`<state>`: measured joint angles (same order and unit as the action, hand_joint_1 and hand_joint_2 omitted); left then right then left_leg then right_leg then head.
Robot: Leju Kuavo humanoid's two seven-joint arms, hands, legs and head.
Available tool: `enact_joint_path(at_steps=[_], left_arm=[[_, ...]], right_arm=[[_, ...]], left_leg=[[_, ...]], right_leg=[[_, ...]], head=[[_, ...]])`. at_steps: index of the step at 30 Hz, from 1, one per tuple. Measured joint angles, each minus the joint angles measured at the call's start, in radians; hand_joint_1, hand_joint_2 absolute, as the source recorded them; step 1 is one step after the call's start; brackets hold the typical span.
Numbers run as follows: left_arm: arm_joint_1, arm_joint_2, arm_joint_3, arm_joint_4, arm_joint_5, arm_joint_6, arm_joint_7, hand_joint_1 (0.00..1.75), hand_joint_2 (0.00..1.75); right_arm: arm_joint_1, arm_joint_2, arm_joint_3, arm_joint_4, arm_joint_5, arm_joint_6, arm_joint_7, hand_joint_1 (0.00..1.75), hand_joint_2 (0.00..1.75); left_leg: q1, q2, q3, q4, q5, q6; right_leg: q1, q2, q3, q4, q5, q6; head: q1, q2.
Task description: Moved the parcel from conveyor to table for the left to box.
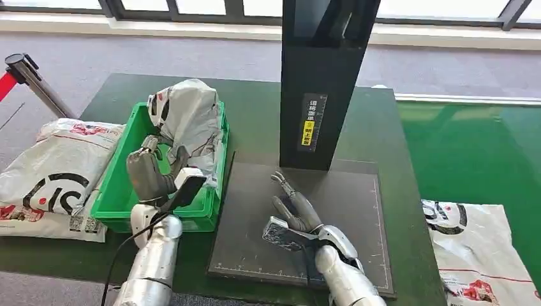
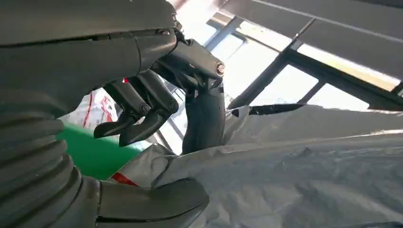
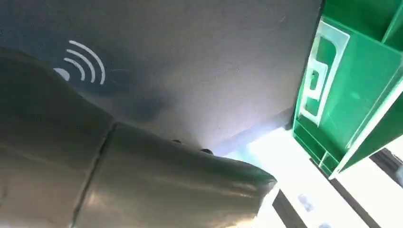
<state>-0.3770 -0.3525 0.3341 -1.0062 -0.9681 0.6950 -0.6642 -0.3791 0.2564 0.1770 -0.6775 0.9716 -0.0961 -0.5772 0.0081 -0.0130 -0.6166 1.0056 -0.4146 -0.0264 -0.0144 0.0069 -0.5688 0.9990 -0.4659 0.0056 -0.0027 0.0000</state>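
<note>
The white printed parcel [image 1: 480,255] is lying flat on the conveyor and has a thin, wavy edge [image 1: 509,231]. It will bunch together and hang in folds when I pick it up.
The grey parcel [image 1: 191,121] stands crumpled in the green bin [image 1: 115,191], its right side draped over the bin's wall. My left hand [image 1: 153,169] is inside the bin against the parcel's near left side. In the left wrist view a fold of the parcel [image 2: 285,166] lies between the thumb [image 2: 152,199] and one finger [image 2: 204,118], while the other fingers [image 2: 133,123] curl on nothing. My right hand [image 1: 293,213] hovers above the dark mat [image 1: 351,210], fingers spread and holding nothing. The right wrist view shows the mat [image 3: 199,71] and the bin's wall [image 3: 351,95].
A black column [image 1: 322,83] stands at the mat's far edge. A white printed parcel [image 1: 51,172] lies left of the bin. Another [image 1: 475,248] lies on the green conveyor [image 1: 472,153] at right. A stanchion with a red belt [image 1: 25,73] stands far left.
</note>
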Motion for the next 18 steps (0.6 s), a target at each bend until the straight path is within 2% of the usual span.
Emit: enact_joint_path(at_steps=[1,2,10,18], left_arm=[[0.007,0.0,0.013,-0.024,-0.007,0.0,0.002,0.0,1.75],[0.013,0.0,0.026,-0.046,-0.014,0.0,0.01,0.0,0.0],[0.014,0.0,0.169,-0.082,-0.075,0.0,0.073,0.0,0.0],[-0.042,0.0,0.315,0.012,-0.135,0.0,0.005,0.0,0.0]], right_arm=[[-0.002,0.0,0.0,0.003,0.0,-0.002,0.0,0.0,0.0],[-0.002,0.0,0.0,0.005,-0.001,-0.005,0.0,0.0,0.0],[0.003,0.0,-0.007,0.006,-0.002,-0.014,0.005,0.0,0.0],[0.026,-0.001,-0.026,-0.032,0.001,-0.018,0.021,0.0,0.0]], left_leg=[[0.0,0.0,0.0,0.0,0.0,0.0],[0.0,0.0,0.0,0.0,0.0,0.0],[0.0,0.001,0.0,0.0,0.0,0.0],[0.0,0.001,0.0,0.0,0.0,0.0]], right_leg=[[0.0,0.0,0.0,0.0,0.0,0.0],[0.0,0.0,0.0,0.0,0.0,0.0],[0.0,0.0,-0.001,0.0,-0.001,0.0],[0.0,0.0,-0.001,0.0,0.0,0.0]], head=[[0.0,0.0],[0.0,0.0],[0.0,0.0],[0.0,0.0]])
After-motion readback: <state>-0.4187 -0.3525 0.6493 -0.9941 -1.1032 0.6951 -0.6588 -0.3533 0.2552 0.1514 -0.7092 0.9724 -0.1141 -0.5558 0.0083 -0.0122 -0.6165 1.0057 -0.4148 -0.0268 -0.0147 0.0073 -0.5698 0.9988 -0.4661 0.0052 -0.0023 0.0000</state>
